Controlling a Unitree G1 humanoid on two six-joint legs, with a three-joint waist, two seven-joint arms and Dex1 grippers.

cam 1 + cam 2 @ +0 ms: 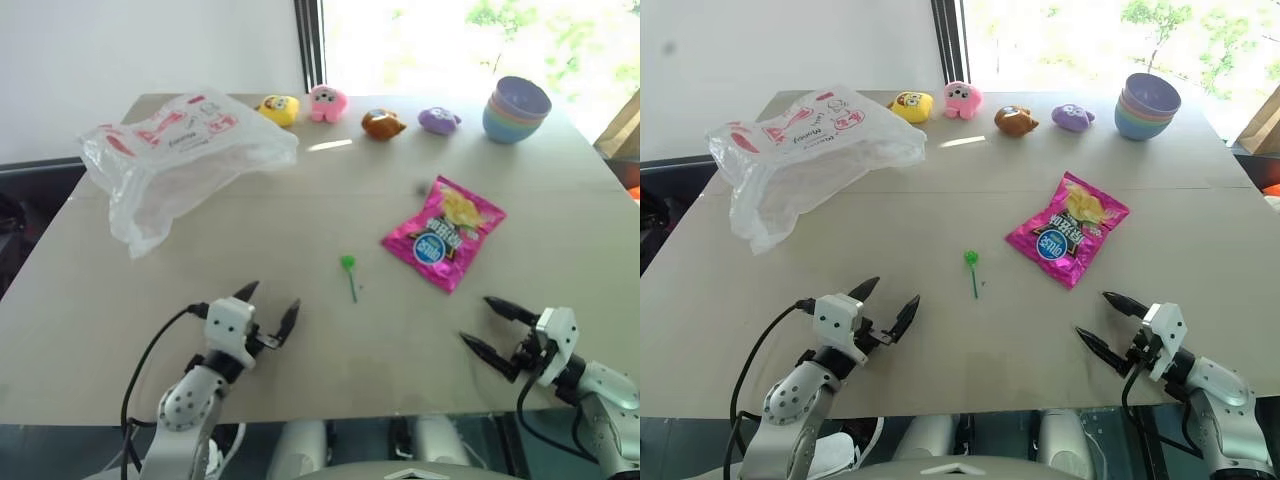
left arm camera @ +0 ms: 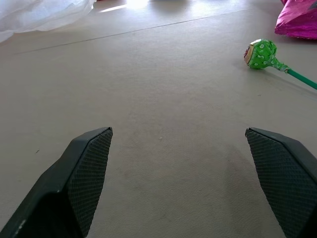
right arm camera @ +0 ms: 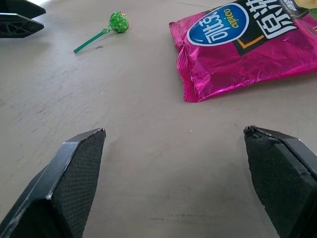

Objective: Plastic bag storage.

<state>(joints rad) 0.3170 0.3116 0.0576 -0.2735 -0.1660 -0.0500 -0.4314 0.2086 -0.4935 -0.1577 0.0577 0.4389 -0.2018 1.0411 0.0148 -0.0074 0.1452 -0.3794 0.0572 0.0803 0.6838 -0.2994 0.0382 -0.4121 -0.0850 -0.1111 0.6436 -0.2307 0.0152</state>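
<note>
The whole plastic bag should follow and change shape when I pull its lower edge (image 1: 145, 243), because its thin translucent side (image 1: 175, 188) is loose and limp.
The plastic bag (image 1: 175, 160), crinkly translucent white with red print, lies crumpled at the far left of the table (image 1: 300, 210); an edge of the plastic bag (image 2: 39, 15) shows in the left wrist view. My left gripper (image 1: 268, 306) hovers open near the front edge, left of centre, nothing between its fingers. My right gripper (image 1: 494, 323) stands open at the front right, also empty. Both are well short of the bag.
A pink snack packet (image 1: 443, 233) lies right of centre, with a green lollipop (image 1: 349, 272) just left of it. Along the far edge sit several small plush toys (image 1: 326, 103) and a stack of pastel bowls (image 1: 516, 110).
</note>
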